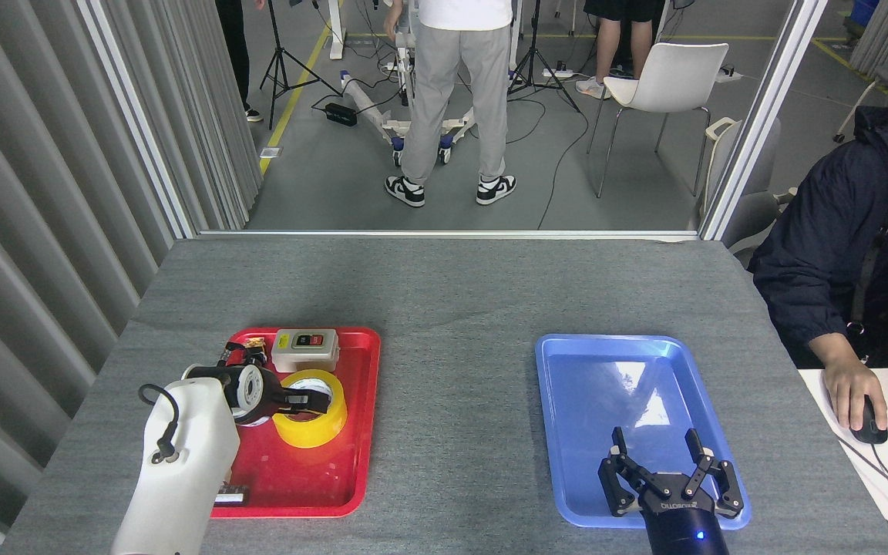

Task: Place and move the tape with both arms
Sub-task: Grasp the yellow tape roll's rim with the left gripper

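The yellow tape roll (317,435) will swing upright with my left gripper when I carry it, because dark fingers (304,401) reach over the tape roll's rim into its core.
The yellow tape roll (322,432) lies flat in the middle of the red tray (297,478) at the left. My left gripper (304,401) comes in from the left, its dark fingers over the roll's left rim and reaching into the white core. Seen side-on, the fingers do not show whether they clamp the rim. My right gripper (671,466) hangs open over the near edge of the blue tray (606,385), claws spread with nothing between them.
A grey switch box (305,349) stands in the red tray just behind the tape, and small parts (230,493) lie at its front left corner. A seated person's hand (856,397) rests on a mouse at the right. People stand beyond the table's far edge.
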Robot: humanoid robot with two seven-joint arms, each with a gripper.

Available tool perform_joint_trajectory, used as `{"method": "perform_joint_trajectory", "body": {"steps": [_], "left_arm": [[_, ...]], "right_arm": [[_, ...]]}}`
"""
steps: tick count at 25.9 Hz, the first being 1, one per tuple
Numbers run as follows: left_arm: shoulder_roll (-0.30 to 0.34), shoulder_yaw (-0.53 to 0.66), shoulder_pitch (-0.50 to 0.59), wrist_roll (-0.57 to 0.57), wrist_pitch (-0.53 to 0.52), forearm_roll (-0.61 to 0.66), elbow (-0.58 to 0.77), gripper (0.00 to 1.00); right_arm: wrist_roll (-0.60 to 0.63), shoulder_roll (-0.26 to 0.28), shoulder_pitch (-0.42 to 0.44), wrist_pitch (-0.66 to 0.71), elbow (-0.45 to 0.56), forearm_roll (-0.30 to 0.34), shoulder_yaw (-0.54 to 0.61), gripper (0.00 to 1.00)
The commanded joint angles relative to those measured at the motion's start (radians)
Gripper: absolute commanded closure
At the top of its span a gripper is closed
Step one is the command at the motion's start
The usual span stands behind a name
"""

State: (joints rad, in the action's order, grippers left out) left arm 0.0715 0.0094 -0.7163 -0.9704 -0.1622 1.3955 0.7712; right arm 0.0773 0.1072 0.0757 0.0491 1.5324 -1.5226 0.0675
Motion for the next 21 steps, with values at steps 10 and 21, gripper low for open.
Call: {"method": "perform_joint_trajectory", "body": {"steps": [10, 21], "left_arm": [[0.014, -0.002, 0.0, 0.134, -0.025, -0.004, -0.029, 0.17], [0.039, -0.002, 0.006, 0.167, -0.046, -0.004, -0.069, 0.23]], "right_arm": [[0.004, -0.003, -0.001, 0.002, -0.001, -0.001, 0.0, 0.0], [0.004, -0.008, -0.004, 0.002, -0.009, -0.001, 0.0, 0.0]]}}
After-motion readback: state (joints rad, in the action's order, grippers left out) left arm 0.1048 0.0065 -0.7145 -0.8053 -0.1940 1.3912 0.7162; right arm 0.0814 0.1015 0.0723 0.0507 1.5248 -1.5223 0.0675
